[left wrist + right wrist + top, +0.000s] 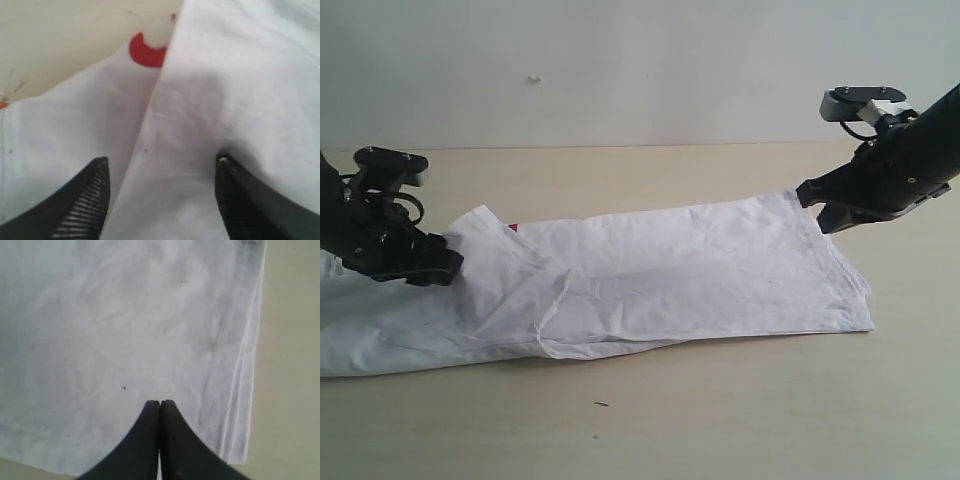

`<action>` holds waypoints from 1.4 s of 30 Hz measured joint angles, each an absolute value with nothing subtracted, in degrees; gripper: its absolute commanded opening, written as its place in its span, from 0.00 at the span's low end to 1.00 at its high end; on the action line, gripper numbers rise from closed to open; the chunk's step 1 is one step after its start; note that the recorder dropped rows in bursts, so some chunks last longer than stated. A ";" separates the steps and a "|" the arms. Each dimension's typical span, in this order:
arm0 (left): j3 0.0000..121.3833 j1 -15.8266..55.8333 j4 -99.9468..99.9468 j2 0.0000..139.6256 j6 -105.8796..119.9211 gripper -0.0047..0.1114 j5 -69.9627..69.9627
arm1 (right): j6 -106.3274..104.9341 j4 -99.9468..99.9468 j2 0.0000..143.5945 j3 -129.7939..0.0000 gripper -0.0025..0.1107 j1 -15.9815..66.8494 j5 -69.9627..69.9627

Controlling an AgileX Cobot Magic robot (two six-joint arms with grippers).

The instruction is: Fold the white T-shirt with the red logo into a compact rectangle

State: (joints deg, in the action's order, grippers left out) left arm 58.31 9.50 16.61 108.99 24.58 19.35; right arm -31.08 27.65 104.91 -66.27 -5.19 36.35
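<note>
The upper layer is bunched up and slanted over the red logo [513, 227]. My left gripper should take hold of that layer and pull it toward the shirt's near corner [338, 362] before folding.
The white T-shirt [700, 270] lies as a long wrinkled band across the table, one layer folded over another. Only a small part of the red logo [513, 228] peeks out at the fold's far left edge; it appears in the left wrist view as a red patch [145, 50]. My left gripper [445, 262] is open just over the shirt's left part, its fingers [95, 200] spread above a fold edge with only flat cloth between them. My right gripper [817, 205] hovers at the shirt's far right corner, jaws shut [160, 405], with no cloth seen between them.
The tan table [720, 420] runs to a white wall [620, 70] behind. A small dark speck [601, 405] lies on the table in front of the shirt. The shirt's stacked hem edges [245, 390] end near the right side.
</note>
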 measured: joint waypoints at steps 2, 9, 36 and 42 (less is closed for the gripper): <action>58.91 8.72 16.73 109.14 25.00 0.56 19.64 | -31.30 27.28 104.91 -66.27 0.02 -5.19 36.35; 61.16 7.40 26.34 112.45 34.85 0.56 27.22 | -31.53 27.07 104.91 -66.27 0.02 -5.19 36.35; 61.54 2.28 25.25 112.79 36.83 0.04 47.78 | -31.53 27.05 104.91 -66.27 0.02 -5.19 36.46; 61.54 2.28 22.21 110.79 34.99 0.04 51.08 | -31.53 27.05 104.91 -66.27 0.02 -5.19 36.46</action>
State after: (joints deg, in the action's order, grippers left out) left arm 61.54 2.28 22.21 110.79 34.99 51.08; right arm -31.53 27.05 104.91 -66.27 -5.19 36.46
